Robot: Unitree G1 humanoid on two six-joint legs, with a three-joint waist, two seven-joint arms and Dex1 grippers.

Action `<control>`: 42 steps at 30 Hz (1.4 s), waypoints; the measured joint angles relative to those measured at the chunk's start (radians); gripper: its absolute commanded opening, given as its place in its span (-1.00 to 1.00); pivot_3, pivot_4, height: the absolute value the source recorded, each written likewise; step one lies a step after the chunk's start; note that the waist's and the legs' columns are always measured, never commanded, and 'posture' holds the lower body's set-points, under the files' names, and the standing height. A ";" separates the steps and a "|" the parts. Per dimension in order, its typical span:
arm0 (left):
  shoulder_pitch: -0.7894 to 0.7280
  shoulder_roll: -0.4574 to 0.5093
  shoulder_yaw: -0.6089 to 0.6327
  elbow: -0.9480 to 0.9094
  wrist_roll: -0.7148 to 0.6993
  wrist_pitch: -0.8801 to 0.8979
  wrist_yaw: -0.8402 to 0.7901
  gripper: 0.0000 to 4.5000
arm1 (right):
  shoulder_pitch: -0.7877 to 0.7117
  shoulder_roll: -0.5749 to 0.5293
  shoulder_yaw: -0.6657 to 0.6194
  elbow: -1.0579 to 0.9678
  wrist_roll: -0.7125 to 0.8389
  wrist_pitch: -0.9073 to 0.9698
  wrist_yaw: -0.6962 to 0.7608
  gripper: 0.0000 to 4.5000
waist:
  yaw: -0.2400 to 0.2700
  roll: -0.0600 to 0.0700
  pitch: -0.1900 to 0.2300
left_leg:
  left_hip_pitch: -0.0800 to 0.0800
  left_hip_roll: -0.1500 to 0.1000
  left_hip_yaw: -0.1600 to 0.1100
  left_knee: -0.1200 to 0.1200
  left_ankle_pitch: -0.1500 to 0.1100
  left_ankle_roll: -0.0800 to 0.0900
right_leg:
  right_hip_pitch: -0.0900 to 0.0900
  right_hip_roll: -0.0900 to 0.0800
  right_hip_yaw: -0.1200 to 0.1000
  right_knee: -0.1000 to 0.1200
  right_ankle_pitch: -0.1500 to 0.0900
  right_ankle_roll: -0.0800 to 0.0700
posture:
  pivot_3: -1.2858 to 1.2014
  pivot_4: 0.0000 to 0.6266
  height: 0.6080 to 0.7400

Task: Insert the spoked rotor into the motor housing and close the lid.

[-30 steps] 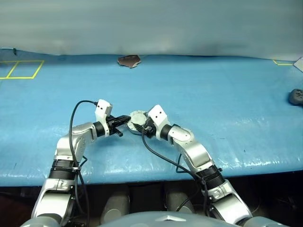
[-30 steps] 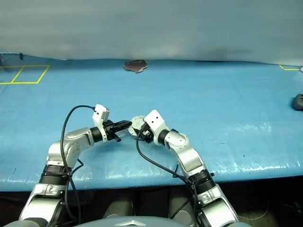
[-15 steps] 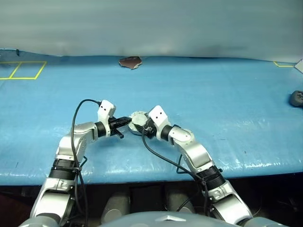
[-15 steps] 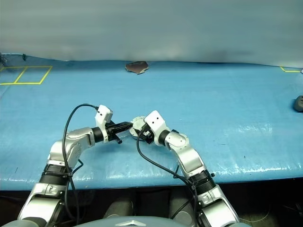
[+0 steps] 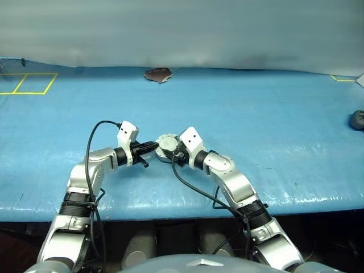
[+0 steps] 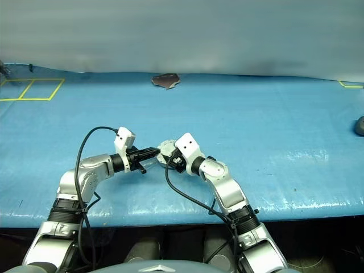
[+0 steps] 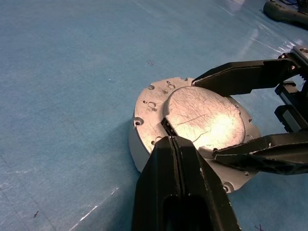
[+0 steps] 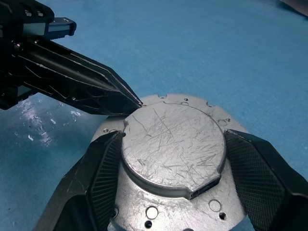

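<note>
The lid's raised disc [image 8: 173,144] alone is straddled from above by my right gripper, so it should open, turn and clamp lid and motor housing together at the motor housing's near rim [image 8: 180,215].
The motor housing [image 7: 137,149] sits on the blue table as a short silver can with a flanged top. The lid [image 8: 173,144], a scratched pale silver disc, lies flat and closed on it. My right gripper [image 8: 173,137] straddles the raised disc, one ribbed pad [image 8: 108,168] pressed against each side. My left gripper [image 7: 168,137] is shut, and its joined tips touch the rim of the lid on the side opposite the right hand. In the left eye view both grippers meet at the housing [image 5: 165,153] near the table's middle. The spoked rotor is hidden.
A dark brown scrap [image 5: 157,74] lies at the table's far edge. A dark object [image 5: 357,118] rests at the far right. Yellow tape lines [image 5: 28,82] mark the back left corner. The blue table's front edge [image 5: 182,211] runs just below the arms.
</note>
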 measured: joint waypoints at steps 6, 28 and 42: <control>-0.001 -0.003 -0.002 -0.001 -0.001 -0.001 -0.008 -1.00 | 0.009 -0.007 -0.003 -0.030 0.006 0.023 0.006 0.45 | 0.003 0.000 0.000 | -0.001 0.000 -0.001 -0.002 0.000 0.000 | 0.000 0.000 -0.001 -0.003 0.000 0.000 | 0.03 -0.52 1.00; 0.014 -0.009 0.003 -0.015 -0.014 -0.007 -0.010 -1.00 | 0.113 0.094 -0.251 -0.280 0.368 0.157 0.014 0.99 | 0.011 0.001 0.001 | -0.004 -0.001 -0.003 -0.011 -0.001 0.000 | -0.001 -0.001 -0.002 -0.012 -0.001 0.002 | 0.03 -0.52 1.00; 0.022 -0.017 0.005 -0.021 -0.018 -0.029 -0.013 -1.00 | 0.206 0.101 -0.530 -0.213 0.705 0.490 -0.124 0.99 | 0.013 0.002 0.001 | -0.007 -0.001 -0.002 -0.011 -0.001 0.000 | -0.005 -0.001 -0.002 -0.011 -0.002 0.002 | 0.03 -0.52 1.00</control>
